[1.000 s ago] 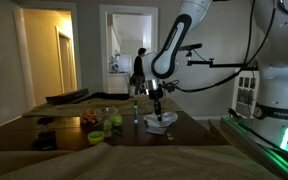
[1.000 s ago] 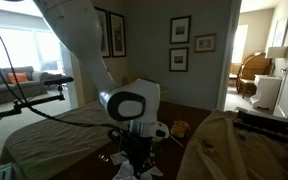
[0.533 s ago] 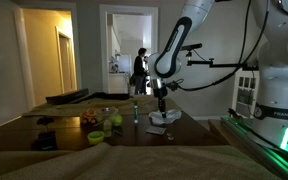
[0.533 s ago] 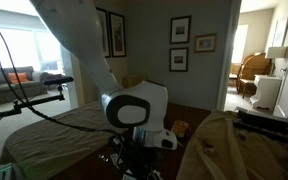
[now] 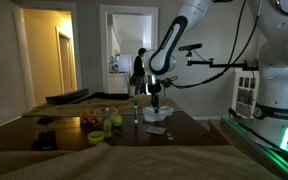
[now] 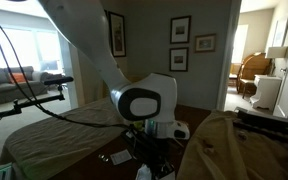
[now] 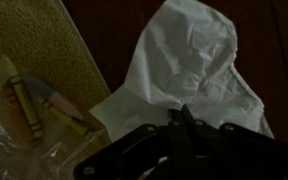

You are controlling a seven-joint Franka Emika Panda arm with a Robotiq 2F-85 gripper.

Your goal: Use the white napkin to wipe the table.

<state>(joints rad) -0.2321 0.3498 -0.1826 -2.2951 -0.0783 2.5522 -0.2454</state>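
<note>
The robot's gripper is pinching the white napkin's near edge while the rest of the napkin lies spread over the dark table, so the robot should go on wiping until the stroke is over and then let go.
The white napkin lies crumpled on the dark table, spreading away from my gripper in the wrist view. My gripper is shut, its fingertips pinching the napkin's near edge. In an exterior view the gripper hangs just above the napkin on the dark table. In the other exterior view the gripper is low at the frame's bottom; the napkin shows there.
Crayons lie inside a clear plastic bag beside a tan mat. A green cup, a bottle and small objects stand on the table. A beige cloth lies close by.
My gripper has moved across the table with the napkin, shifting sideways and toward the table's far part; the napkin has been dragged along.
</note>
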